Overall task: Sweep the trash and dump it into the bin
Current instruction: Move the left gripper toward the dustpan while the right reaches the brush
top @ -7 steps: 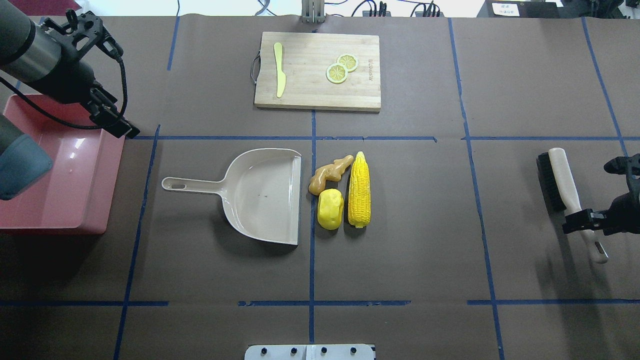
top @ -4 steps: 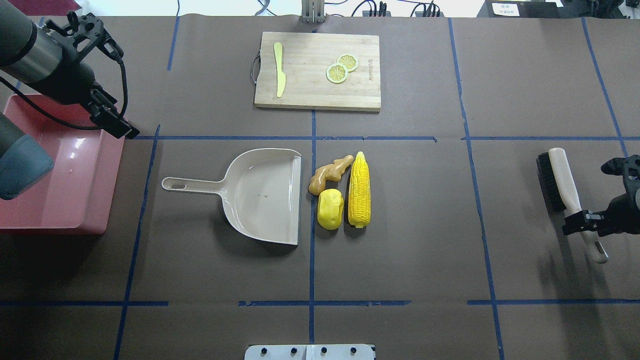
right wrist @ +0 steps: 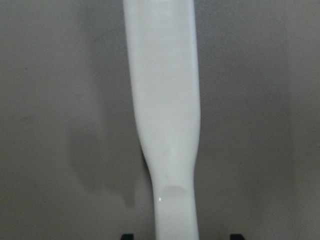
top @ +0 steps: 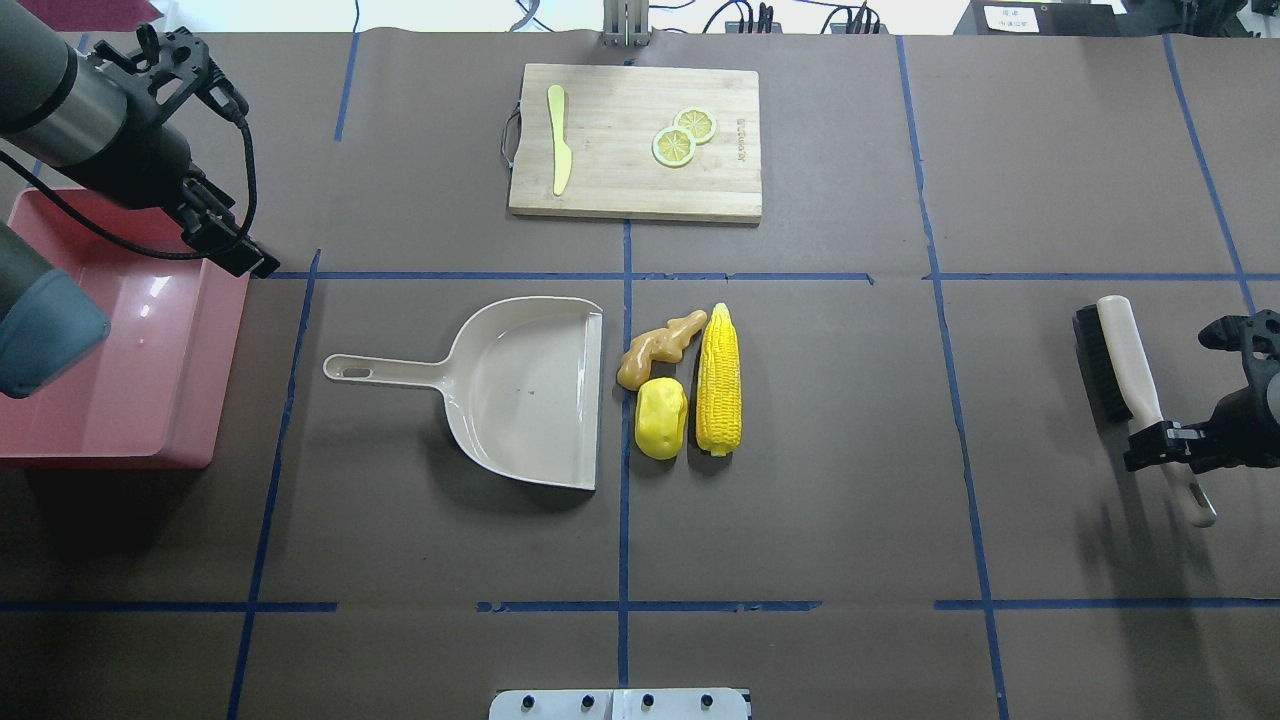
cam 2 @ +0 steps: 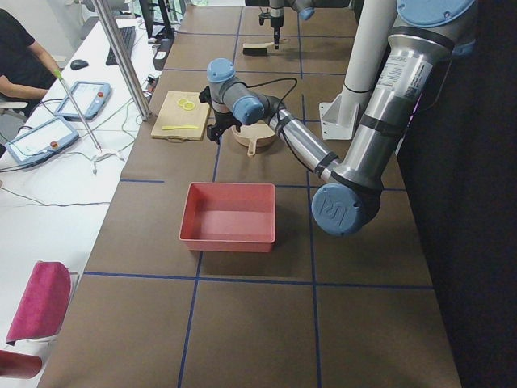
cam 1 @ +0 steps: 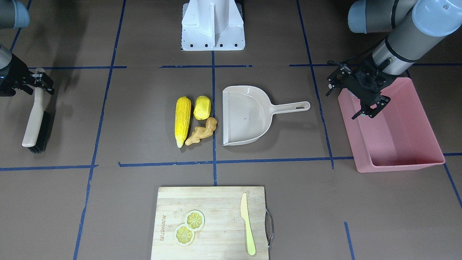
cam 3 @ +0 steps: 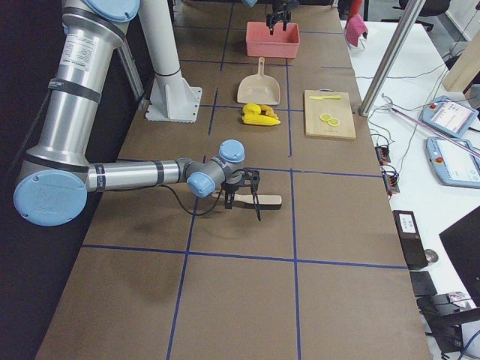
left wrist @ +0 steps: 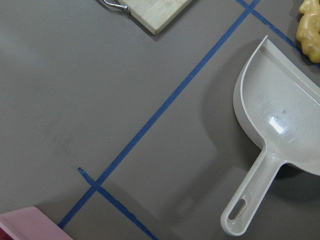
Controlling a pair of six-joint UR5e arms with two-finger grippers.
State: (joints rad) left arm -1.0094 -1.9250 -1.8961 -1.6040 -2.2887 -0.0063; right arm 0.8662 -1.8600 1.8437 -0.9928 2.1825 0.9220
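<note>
The robot should expect the corn cob [cam 1: 182,121] to push both pieces ahead into the dustpan when it sweeps, because the cob lies lengthwise behind the yellow lump and ginger root.
The trash lies mid-table: a long corn cob [top: 719,380], a yellow oval lump [top: 661,417] and a tan ginger root [top: 655,350], just right of the open mouth of the beige dustpan [top: 530,390]. The pink bin [top: 120,450] stands at the far left and is empty. My left gripper [top: 240,255] hovers over the bin's far right corner; it looks open and empty [cam 1: 370,108]. My right gripper [top: 1165,445] is open and straddles the white handle of the brush [top: 1125,360], which lies on the table. In the right wrist view the handle [right wrist: 162,100] sits between the fingertips with gaps on both sides.
A wooden cutting board [top: 635,140] at the back centre carries a yellow-green knife [top: 558,140] and two lemon slices [top: 683,135]. The dustpan's handle [left wrist: 250,200] points towards the bin. Blue tape lines cross the brown table cover.
Both arms have shifted only very slightly. The trash, dustpan, brush and bin have not moved.
</note>
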